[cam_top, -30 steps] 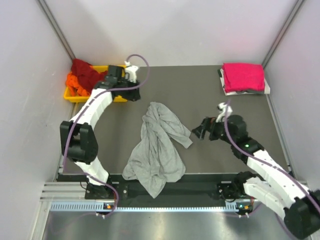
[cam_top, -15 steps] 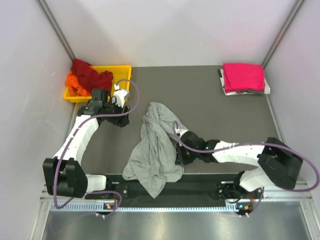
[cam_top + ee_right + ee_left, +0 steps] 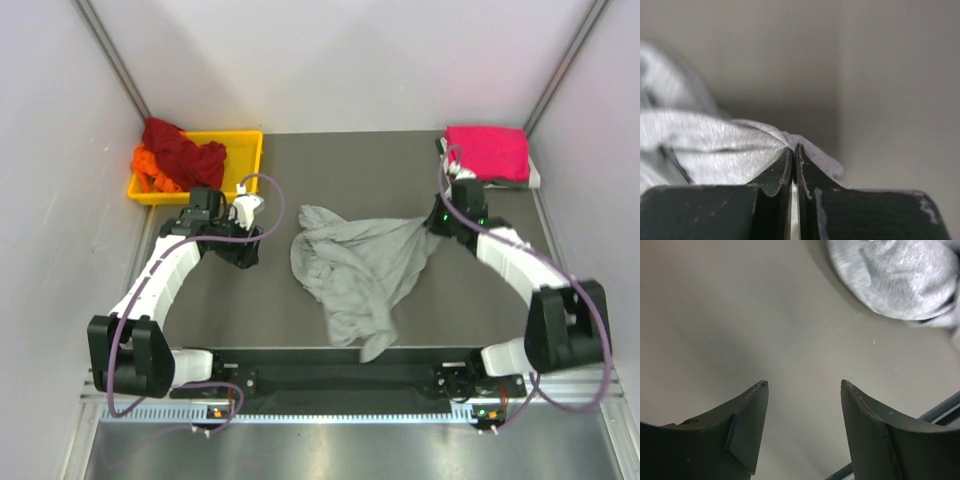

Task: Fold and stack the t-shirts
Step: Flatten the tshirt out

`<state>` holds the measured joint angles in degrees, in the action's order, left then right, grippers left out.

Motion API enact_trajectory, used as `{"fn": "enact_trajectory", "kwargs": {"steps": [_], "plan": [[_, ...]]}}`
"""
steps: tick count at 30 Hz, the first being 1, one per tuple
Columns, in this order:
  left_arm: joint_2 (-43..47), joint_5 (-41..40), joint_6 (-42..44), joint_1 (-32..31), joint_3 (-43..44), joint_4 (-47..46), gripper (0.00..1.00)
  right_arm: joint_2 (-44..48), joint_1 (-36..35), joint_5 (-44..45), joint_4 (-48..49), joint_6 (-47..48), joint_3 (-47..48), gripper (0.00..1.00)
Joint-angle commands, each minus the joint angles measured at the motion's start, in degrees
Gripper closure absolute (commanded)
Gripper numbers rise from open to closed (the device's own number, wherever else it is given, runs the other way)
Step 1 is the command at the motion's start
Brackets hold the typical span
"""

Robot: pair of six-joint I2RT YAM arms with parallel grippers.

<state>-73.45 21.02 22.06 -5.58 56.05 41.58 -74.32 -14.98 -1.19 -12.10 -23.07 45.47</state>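
I expect the light grey t-shirt (image 3: pixel 372 272) to spread out far wider when I pull it with my left gripper, because loose folds (image 3: pixel 321 262) are bunched in it.
A light grey t-shirt (image 3: pixel 365 265) lies crumpled and partly stretched in the middle of the table. My right gripper (image 3: pixel 437 222) is shut on its right edge, and in the right wrist view the cloth (image 3: pixel 715 140) is pinched between the closed fingers of the gripper (image 3: pixel 794 147). My left gripper (image 3: pixel 246 252) stands open over bare table, left of the shirt and apart from it. In the left wrist view the open gripper (image 3: pixel 804 385) holds nothing, with the grey shirt (image 3: pixel 900 275) at top right. A folded pink t-shirt (image 3: pixel 487 153) lies at the back right.
A yellow tray (image 3: pixel 245 150) at the back left holds a dark red t-shirt (image 3: pixel 180 148) and an orange one (image 3: pixel 150 168). White walls close in the table on three sides. A black rail (image 3: pixel 340 380) runs along the near edge.
My right gripper closed on the grey shirt's edge and pulled it up and to the right, stretching the cloth out. The left arm drew back from the tray and its gripper opened wider.
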Motion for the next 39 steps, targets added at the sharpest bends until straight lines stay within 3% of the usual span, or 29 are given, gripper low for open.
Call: {"fn": "enact_trajectory", "kwargs": {"steps": [1,2,6,8,13,18,21,26,28,29,30,31,32,33,35,39], "plan": [[0.94,-0.45,1.40,-1.09,1.08,-0.36,0.35,-9.23,7.50,-3.02,1.64,7.59,11.45,1.00],[0.85,-0.71,1.32,-1.27,1.16,-0.45,0.35,-14.13,9.51,-4.85,1.03,8.04,14.61,1.00],[0.85,-1.85,1.14,-2.50,0.99,-0.89,0.35,-21.74,10.15,-3.38,-9.24,10.85,31.49,0.39],[0.33,-2.73,0.53,-3.64,0.64,-2.29,0.35,-17.63,9.71,-1.28,-10.23,11.03,30.12,0.26],[-4.50,-6.16,-4.03,-11.36,1.78,-5.63,0.36,-0.08,7.69,-2.14,-9.43,8.14,12.30,0.19],[-11.36,-11.58,-8.96,-21.03,1.26,-12.55,0.35,8.92,-0.38,-6.81,-10.58,2.78,-4.21,0.15],[-14.34,-12.49,-11.16,-23.15,1.86,-16.17,0.33,14.11,-5.31,-6.11,-10.14,-1.70,-10.92,0.15],[-18.91,-9.77,-14.86,-25.44,3.10,-19.96,0.36,15.53,-6.99,-4.87,-8.47,-4.44,-16.73,0.19],[-20.23,-11.25,-15.38,-26.49,3.36,-21.80,0.39,14.74,-6.90,-4.96,-6.89,-4.53,-17.87,0.28],[-22.07,-11.96,-15.65,-26.58,3.45,-22.16,0.49,14.39,-6.99,-4.53,-6.54,-4.53,-17.96,0.37],[-24.35,-13.88,-15.91,-26.58,4.58,-20.85,0.57,13.86,-6.90,-3.13,-6.10,-4.27,-17.62,0.53],[-24.37,-14.59,-16.00,-26.58,5.46,-19.97,0.70,13.59,-6.90,-2.16,-6.27,-4.00,-17.61,0.53],[-26.20,-15.56,-16.00,-26.50,6.60,-19.35,0.81,13.59,-6.90,-1.28,-6.62,-3.74,-16.48,0.76],[-26.65,-16.09,-15.83,-26.50,6.70,-19.00,1.00,13.77,-6.90,-0.49,-8.19,-3.48,-15.77,0.86],[-25.61,-17.67,-15.47,-26.23,6.18,-18.82,1.00,16.04,-6.90,2.32,-10.13,-2.86,-12.89,1.00],[-18.42,-24.25,-13.02,-24.40,6.79,-16.01,1.00,22.81,-6.90,9.52,-20.30,-0.67,-3.92,1.00]]}}
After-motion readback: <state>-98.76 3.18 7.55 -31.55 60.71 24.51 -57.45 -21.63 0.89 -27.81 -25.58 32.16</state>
